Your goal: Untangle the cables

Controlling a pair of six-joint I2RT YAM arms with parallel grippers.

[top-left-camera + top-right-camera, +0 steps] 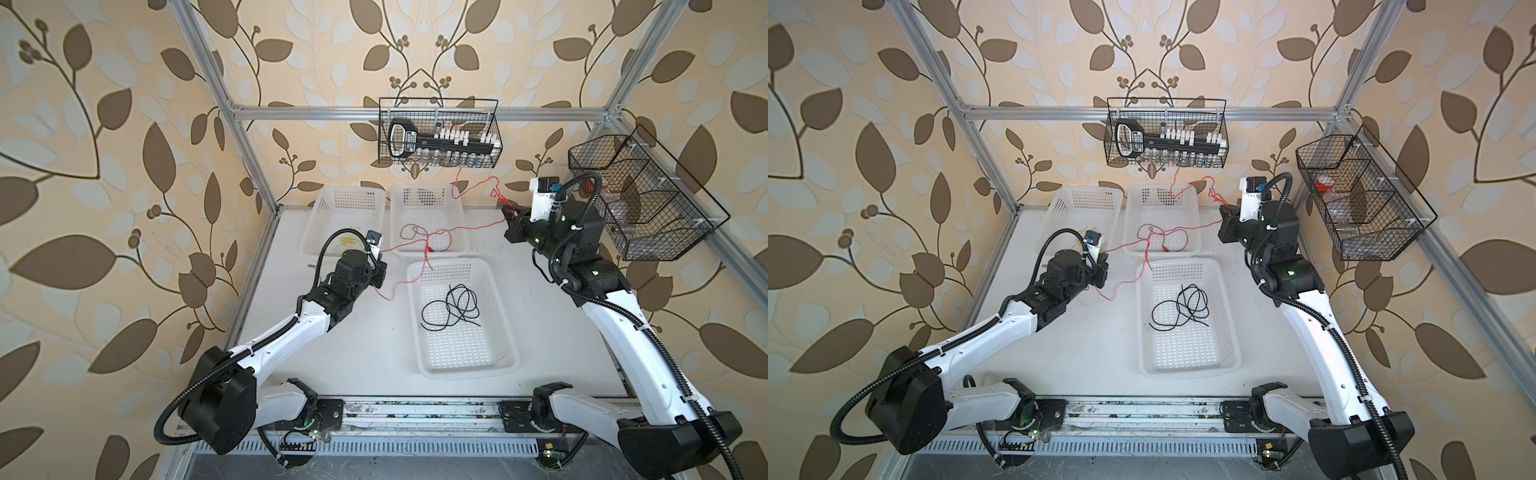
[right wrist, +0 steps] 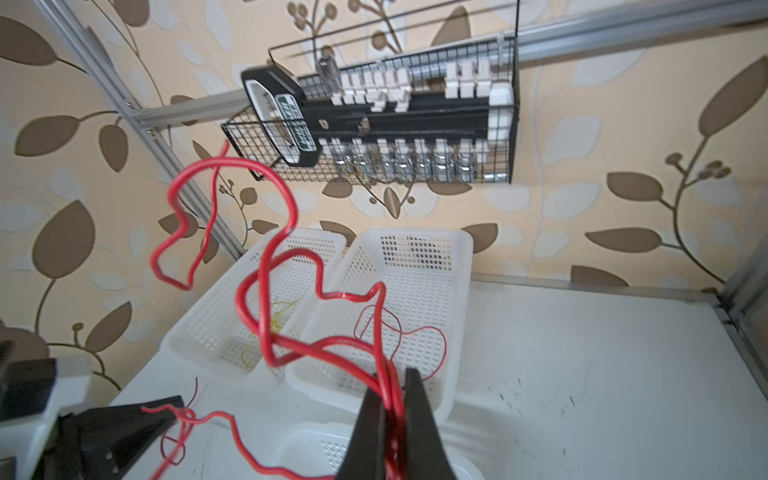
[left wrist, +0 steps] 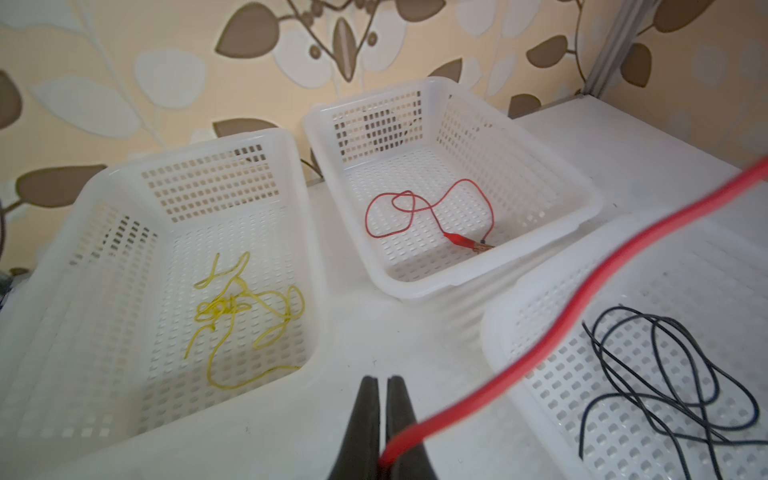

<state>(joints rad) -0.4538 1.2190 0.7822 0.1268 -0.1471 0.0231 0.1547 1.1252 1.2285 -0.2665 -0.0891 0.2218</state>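
Bunched parts of the red cable (image 1: 497, 193) are pinched in my right gripper, so it should lower them into the middle back basket (image 1: 427, 219) and then take the red cable beside my left gripper.
A red cable (image 1: 469, 227) hangs stretched in the air between both grippers, with a tangle (image 1: 428, 245) of loops at the right gripper. My left gripper (image 3: 382, 380) is shut on one part of it (image 3: 582, 286). My right gripper (image 2: 392, 374) is raised at the back right and shut on several red strands (image 2: 266, 291) that curl up above it. A second thin red cable (image 3: 432, 208) with a clip lies in the middle back basket. The yellow cable (image 3: 245, 316) lies bunched in the left back basket. The black cable (image 1: 453, 307) lies coiled in the front basket.
Three white perforated baskets stand on the white table: left back (image 1: 345, 199), middle back (image 1: 428, 195) and front (image 1: 465, 365). A black wire basket (image 1: 438, 133) with a tool hangs on the back rail. Another wire basket (image 1: 640, 195) hangs on the right.
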